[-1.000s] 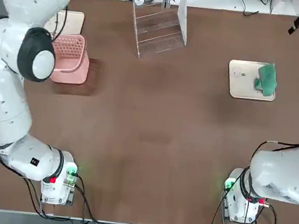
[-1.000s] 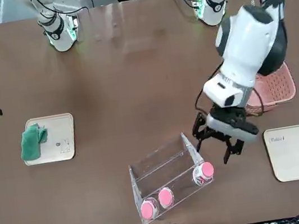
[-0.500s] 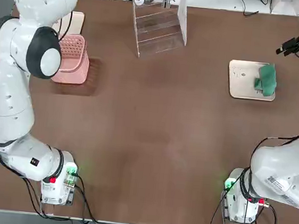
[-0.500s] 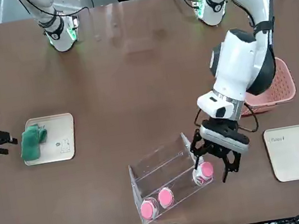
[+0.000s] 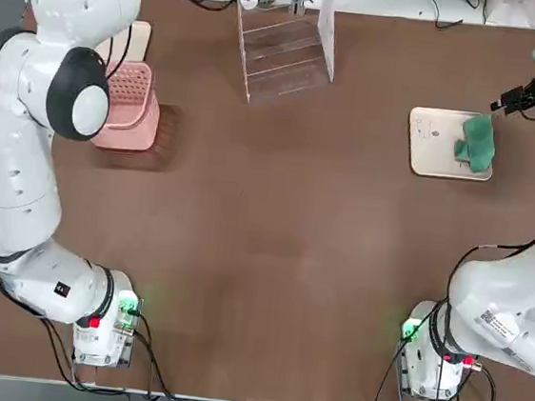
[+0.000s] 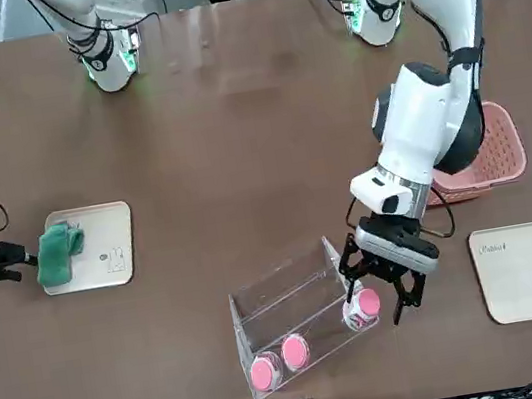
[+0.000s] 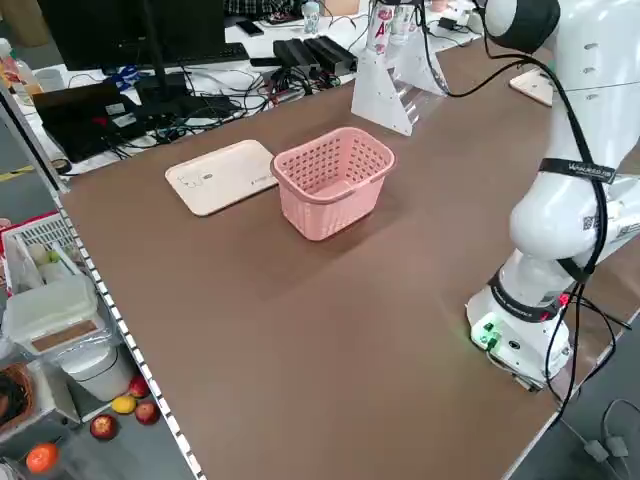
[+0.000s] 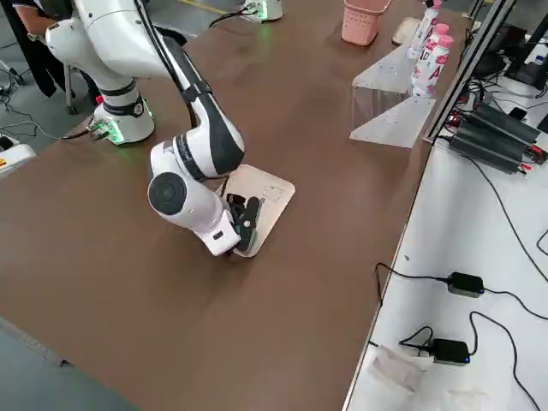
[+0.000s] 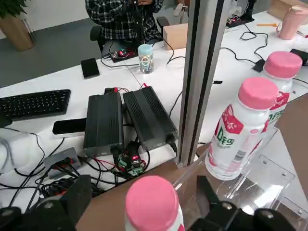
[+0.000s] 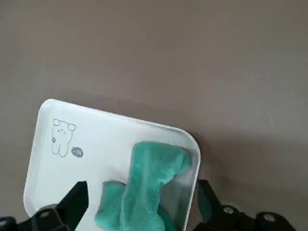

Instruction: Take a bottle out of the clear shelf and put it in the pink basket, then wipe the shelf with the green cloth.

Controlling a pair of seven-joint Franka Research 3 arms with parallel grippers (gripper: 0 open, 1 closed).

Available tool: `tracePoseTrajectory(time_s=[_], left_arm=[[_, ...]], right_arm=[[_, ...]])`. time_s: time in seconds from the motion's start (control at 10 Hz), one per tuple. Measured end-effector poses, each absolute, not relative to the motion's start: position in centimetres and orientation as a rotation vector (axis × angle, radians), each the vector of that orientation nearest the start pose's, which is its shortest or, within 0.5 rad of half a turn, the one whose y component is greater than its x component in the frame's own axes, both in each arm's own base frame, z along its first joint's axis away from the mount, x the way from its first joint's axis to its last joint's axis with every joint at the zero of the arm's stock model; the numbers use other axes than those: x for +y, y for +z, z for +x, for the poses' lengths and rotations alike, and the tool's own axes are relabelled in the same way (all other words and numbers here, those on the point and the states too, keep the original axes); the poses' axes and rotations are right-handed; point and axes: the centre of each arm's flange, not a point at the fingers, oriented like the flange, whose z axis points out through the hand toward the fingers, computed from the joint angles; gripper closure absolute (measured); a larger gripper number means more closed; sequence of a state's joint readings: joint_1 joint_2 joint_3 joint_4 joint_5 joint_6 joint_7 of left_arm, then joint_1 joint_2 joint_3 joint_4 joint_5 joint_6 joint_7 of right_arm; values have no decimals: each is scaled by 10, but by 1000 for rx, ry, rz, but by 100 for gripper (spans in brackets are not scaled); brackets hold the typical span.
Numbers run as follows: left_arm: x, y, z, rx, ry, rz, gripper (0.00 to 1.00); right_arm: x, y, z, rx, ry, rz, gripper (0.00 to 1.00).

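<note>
The end bottle point(image 6: 361, 309) is set apart from the other bottles by a wide gap point(image 6: 325, 332), so the end bottle will come out by itself and the clear shelf will stay in place when the robot lifts.
The clear shelf point(image 6: 287, 302) stands at the table's far edge with three pink-capped bottles in it. My left gripper point(image 6: 376, 293) is open, its fingers either side of the end bottle point(image 6: 364, 306) nearest the pink basket point(image 6: 490, 156); in the left wrist view that bottle's pink cap point(image 9: 151, 198) sits between the fingers with gaps on both sides. The green cloth point(image 6: 55, 253) lies on a cream tray point(image 6: 111, 246). My right gripper point(image 6: 20, 257) hangs open just beside and above the cloth point(image 10: 144, 190).
Two more bottles point(image 6: 280, 362) stand in the shelf beside the end one. A second cream tray point(image 6: 531, 271) lies by the basket. Cables, power bricks and a keyboard point(image 9: 33, 102) crowd the desk behind the shelf. A person sits beyond that desk.
My left gripper has come down from beside the shelf onto the end bottle's cap. My right gripper has swung in from the table's edge to the cloth's tray.
</note>
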State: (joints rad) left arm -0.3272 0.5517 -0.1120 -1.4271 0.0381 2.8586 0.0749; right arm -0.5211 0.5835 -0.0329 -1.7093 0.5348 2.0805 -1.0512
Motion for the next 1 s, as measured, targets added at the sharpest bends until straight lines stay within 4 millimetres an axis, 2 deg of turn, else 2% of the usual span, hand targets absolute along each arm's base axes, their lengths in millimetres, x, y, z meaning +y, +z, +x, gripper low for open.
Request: tracePoseTrajectory(time_s=[0.1,0.4,0.7,0.9,1.0], left_arm=[[-305,480,694,739,-1393,-2922,4],[-306,487,686,718,-1399,-2937,10],[-306,492,679,723,-1392,-2938,14],[-306,484,677,726,-1369,-2945,21],[-306,480,676,728,-1357,-2949,21]], right_arm=[[-322,230,570,-245,-224,-2694,0],[-317,205,568,-232,-191,-2674,0],[-311,204,570,-231,-188,-2664,0],[-307,203,571,-238,-182,-2658,0],[-303,200,570,-241,-171,-2650,0]])
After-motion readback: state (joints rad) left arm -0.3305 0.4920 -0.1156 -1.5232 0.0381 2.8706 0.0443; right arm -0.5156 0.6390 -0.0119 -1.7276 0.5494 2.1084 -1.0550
